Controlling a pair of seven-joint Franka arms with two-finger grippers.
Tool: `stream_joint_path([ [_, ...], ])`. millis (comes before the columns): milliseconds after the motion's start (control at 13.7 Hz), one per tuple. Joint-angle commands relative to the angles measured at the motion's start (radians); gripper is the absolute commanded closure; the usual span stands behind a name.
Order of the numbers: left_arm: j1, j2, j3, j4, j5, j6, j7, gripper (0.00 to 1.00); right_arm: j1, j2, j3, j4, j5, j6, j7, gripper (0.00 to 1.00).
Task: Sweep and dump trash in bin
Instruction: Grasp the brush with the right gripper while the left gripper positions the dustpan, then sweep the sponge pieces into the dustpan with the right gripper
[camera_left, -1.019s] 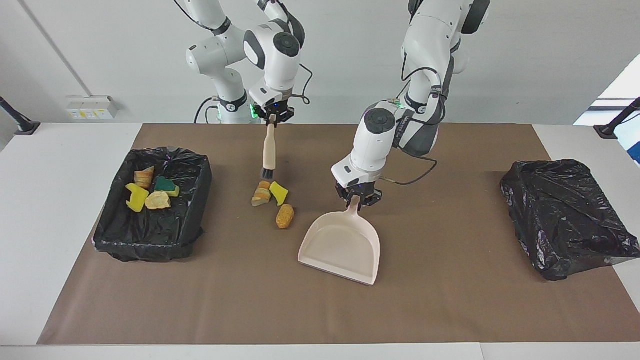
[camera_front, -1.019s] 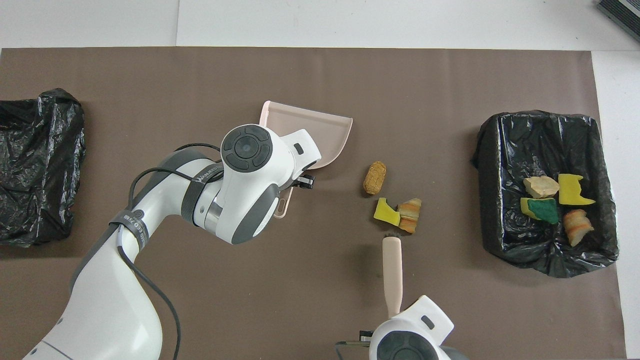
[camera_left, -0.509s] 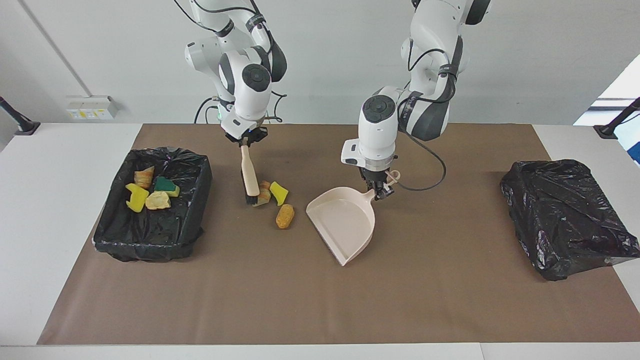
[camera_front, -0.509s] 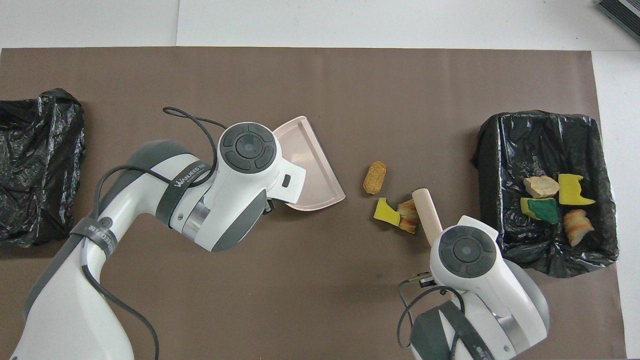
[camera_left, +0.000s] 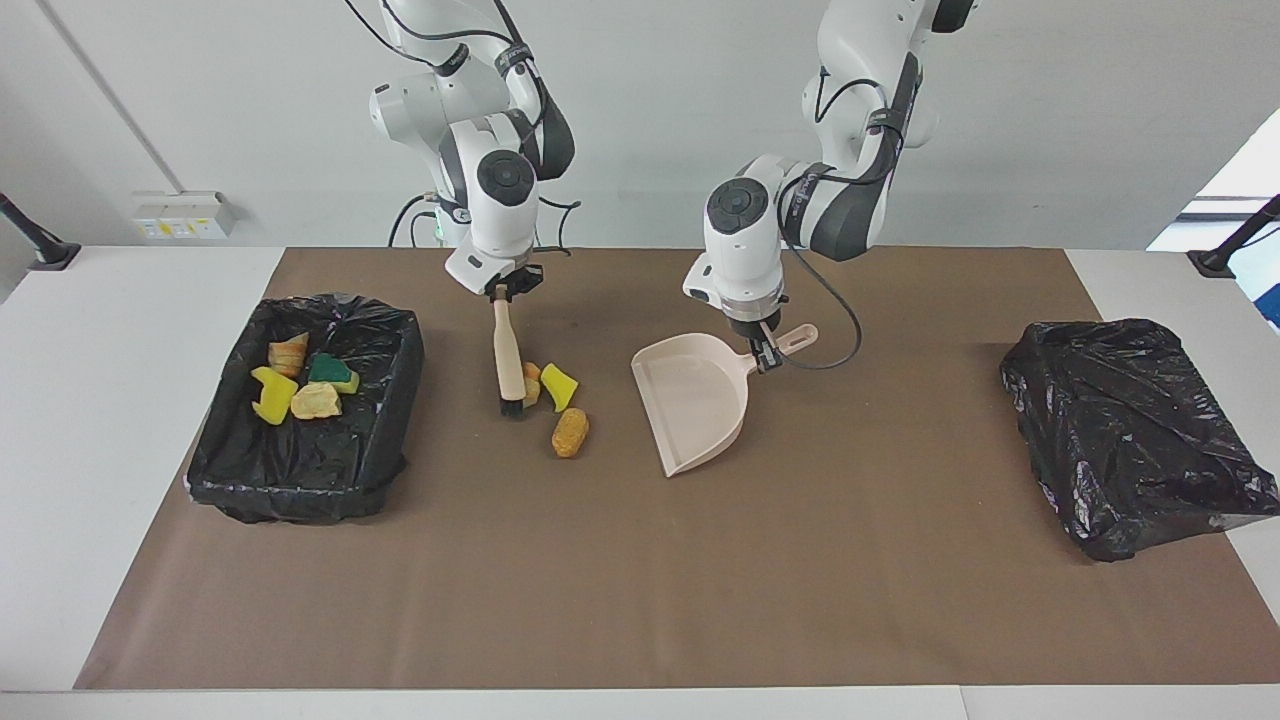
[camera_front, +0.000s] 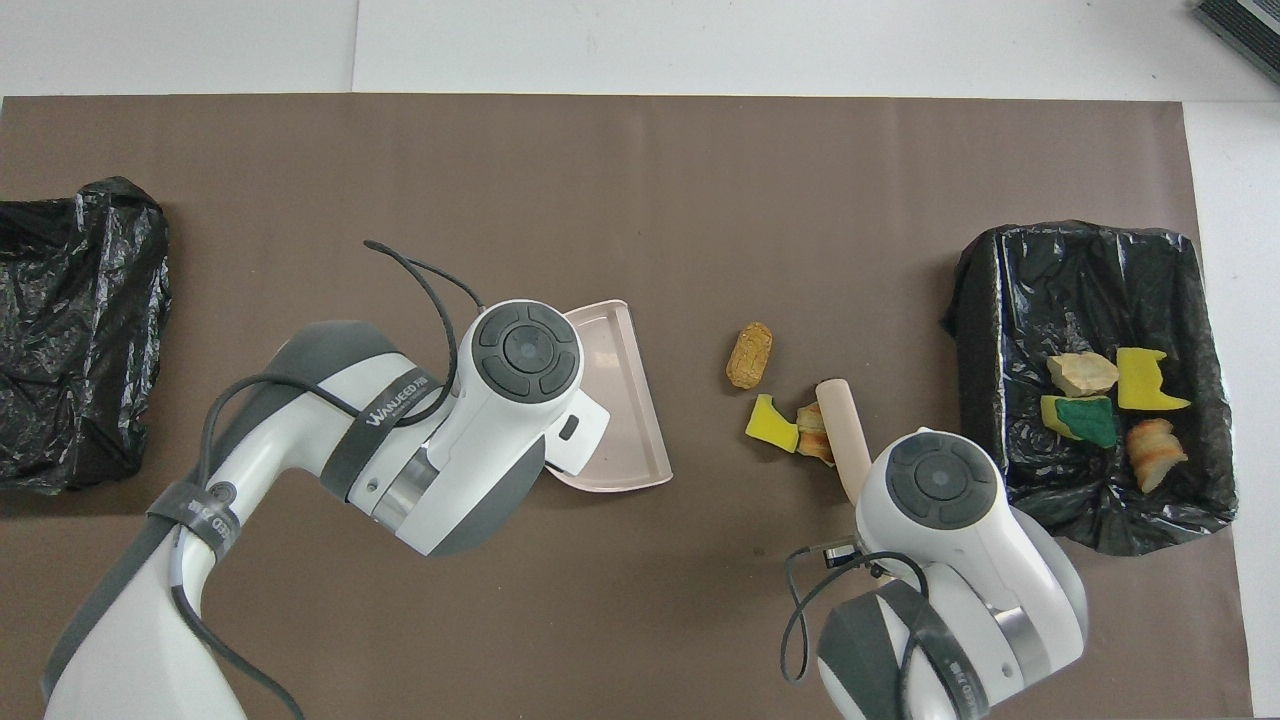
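The brush's bristles are on the bin's side of the croissant bit (camera_front: 815, 433), so next my right gripper sweeps that bit and the yellow sponge chunk into the dustpan (camera_front: 629, 402) first.
Three pieces of trash lie on the brown mat: a yellow sponge chunk (camera_left: 558, 386) (camera_front: 772, 424), a tan-orange croissant bit (camera_left: 531, 385) (camera_front: 812, 432) and a tan bread piece (camera_left: 570, 432) (camera_front: 749, 355). My right gripper (camera_left: 502, 290) is shut on the beige-handled brush (camera_left: 506, 350) (camera_front: 840, 430). Its black bristles (camera_left: 511, 408) are down at the mat beside the croissant bit, on the bin's side. My left gripper (camera_left: 762, 352) is shut on the handle of the pale pink dustpan (camera_left: 695, 405) (camera_front: 625, 400). The dustpan's open mouth faces the trash. Several more pieces (camera_left: 300, 385) lie in the black-lined bin (camera_left: 395, 400) (camera_front: 975, 300).
A crumpled black bag (camera_left: 1130, 430) (camera_front: 75, 330) covers a second bin at the left arm's end of the table. The brown mat (camera_left: 640, 600) covers the middle of the white table. In the overhead view both wrists hide the gripper fingers.
My left gripper turned the dustpan so its mouth faces the trash and drew it toward the robots. My right gripper swung the brush from the robots' side of the pile to the bin's side.
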Motion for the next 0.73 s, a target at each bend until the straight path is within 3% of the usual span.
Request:
stream_joint_path([
  [0,-0.051,-0.074,0.013,-0.099,0.026,0.036,0.004,1.00,-0.008,0.018,0.007,-0.005,0.144,0.037,-0.026,1.00],
  [218,-0.050,-0.073,0.012,-0.100,0.026,0.051,0.004,1.00,0.056,0.062,0.012,-0.002,0.230,0.093,-0.025,1.00],
  [655,-0.039,-0.074,0.013,-0.129,0.025,0.133,-0.007,1.00,0.233,0.069,0.017,0.069,0.593,0.110,-0.037,1.00],
])
